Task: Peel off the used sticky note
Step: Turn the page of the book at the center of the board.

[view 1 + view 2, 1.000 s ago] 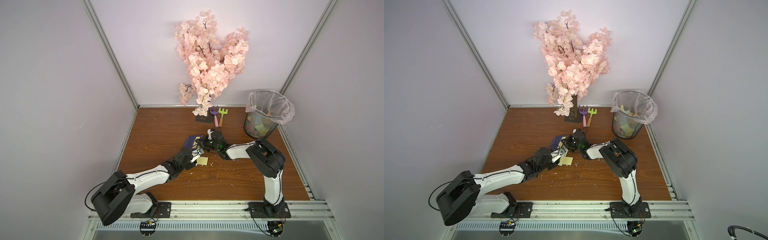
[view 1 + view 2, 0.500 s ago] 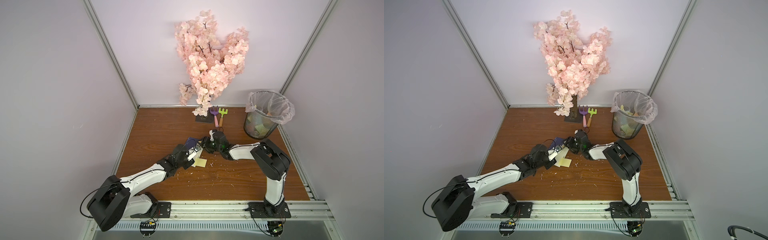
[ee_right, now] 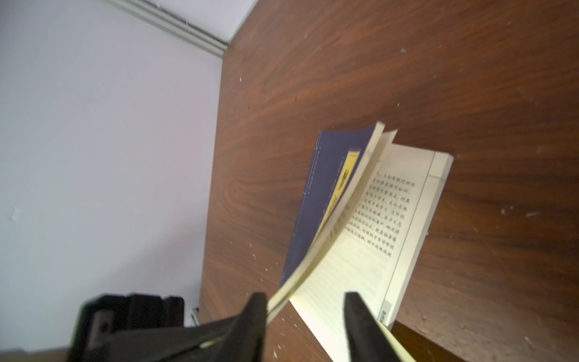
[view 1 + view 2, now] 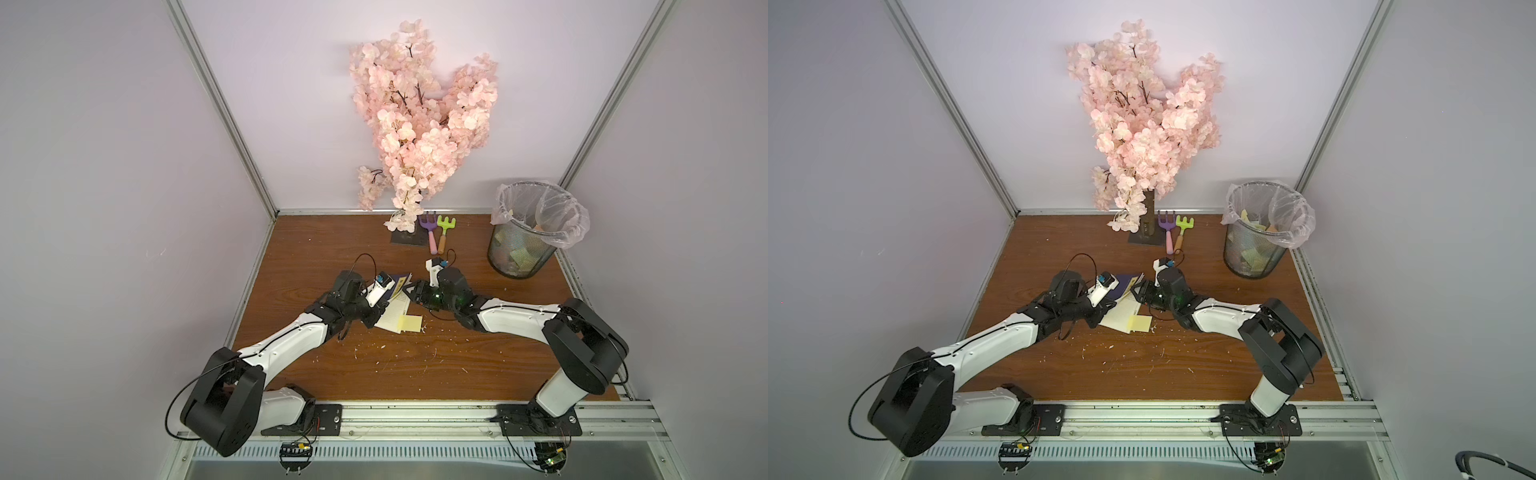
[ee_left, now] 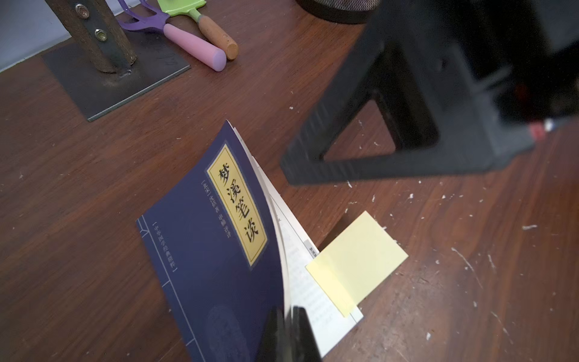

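Observation:
The lifted cover is leaning over the sticky note's page, so I should pull the cover back with my left gripper before my right gripper takes hold of the note's loose end.
A blue-covered book lies mid-table, its cover and front pages lifted. The yellow sticky note is stuck by one edge to the exposed page and hangs out over the wood. My left gripper is shut on the edge of the lifted cover and pages. My right gripper stands open at the book's far edge. The lifted pages brush one fingertip, and the printed page lies beyond the jaws.
A pink blossom tree on a metal base plate stands at the back. Beside it lie a purple rake and a green rake. A lined mesh bin holding paper is back right. Paper scraps litter the wood.
My left gripper has shut on the lifted cover and pages and now holds them up. My right gripper has opened and let go of them. The book has shifted slightly right.

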You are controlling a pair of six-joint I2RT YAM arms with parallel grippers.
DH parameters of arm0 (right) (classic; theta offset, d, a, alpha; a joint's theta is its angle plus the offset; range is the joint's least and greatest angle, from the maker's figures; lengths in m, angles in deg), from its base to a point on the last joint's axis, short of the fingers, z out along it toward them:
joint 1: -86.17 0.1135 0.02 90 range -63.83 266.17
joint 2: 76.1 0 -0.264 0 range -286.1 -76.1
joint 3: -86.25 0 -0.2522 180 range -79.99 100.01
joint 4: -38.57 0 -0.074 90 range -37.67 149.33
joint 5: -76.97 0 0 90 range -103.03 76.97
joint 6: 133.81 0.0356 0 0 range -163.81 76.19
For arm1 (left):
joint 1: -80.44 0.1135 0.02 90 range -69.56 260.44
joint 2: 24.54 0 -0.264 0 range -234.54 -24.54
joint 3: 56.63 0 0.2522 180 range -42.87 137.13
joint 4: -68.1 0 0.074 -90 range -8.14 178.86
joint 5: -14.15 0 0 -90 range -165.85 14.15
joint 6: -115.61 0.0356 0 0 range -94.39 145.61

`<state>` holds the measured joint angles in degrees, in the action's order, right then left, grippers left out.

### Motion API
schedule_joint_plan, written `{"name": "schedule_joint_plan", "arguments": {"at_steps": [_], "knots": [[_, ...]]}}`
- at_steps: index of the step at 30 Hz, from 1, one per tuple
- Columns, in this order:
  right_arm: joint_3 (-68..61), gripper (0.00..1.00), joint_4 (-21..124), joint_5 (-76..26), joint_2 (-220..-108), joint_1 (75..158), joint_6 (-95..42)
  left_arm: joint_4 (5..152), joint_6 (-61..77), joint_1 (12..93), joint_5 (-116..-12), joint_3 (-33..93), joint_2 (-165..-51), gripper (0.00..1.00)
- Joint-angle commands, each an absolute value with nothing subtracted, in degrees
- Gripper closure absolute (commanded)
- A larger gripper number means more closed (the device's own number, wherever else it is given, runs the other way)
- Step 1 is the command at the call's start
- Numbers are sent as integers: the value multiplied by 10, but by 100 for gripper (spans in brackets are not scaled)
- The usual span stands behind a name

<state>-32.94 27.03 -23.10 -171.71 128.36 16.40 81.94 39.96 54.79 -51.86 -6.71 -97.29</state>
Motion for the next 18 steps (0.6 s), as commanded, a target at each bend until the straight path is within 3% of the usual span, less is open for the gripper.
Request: {"name": "schedule_joint_plan", "arguments": {"at_steps": [1, 3, 5, 18], "knots": [[-337, 79, 230, -219, -1743, 1304, 163, 834, 378, 571, -459, -50, -968, 98], [-334, 91, 203, -221, -1769, 1313, 169, 836, 378, 584, -440, -52, -969, 98], [-321, 94, 189, -227, -1802, 1318, 173, 843, 378, 597, -423, -51, -975, 98], [-318, 98, 172, -236, -1883, 1315, 194, 793, 374, 739, -396, -86, -993, 98]]}}
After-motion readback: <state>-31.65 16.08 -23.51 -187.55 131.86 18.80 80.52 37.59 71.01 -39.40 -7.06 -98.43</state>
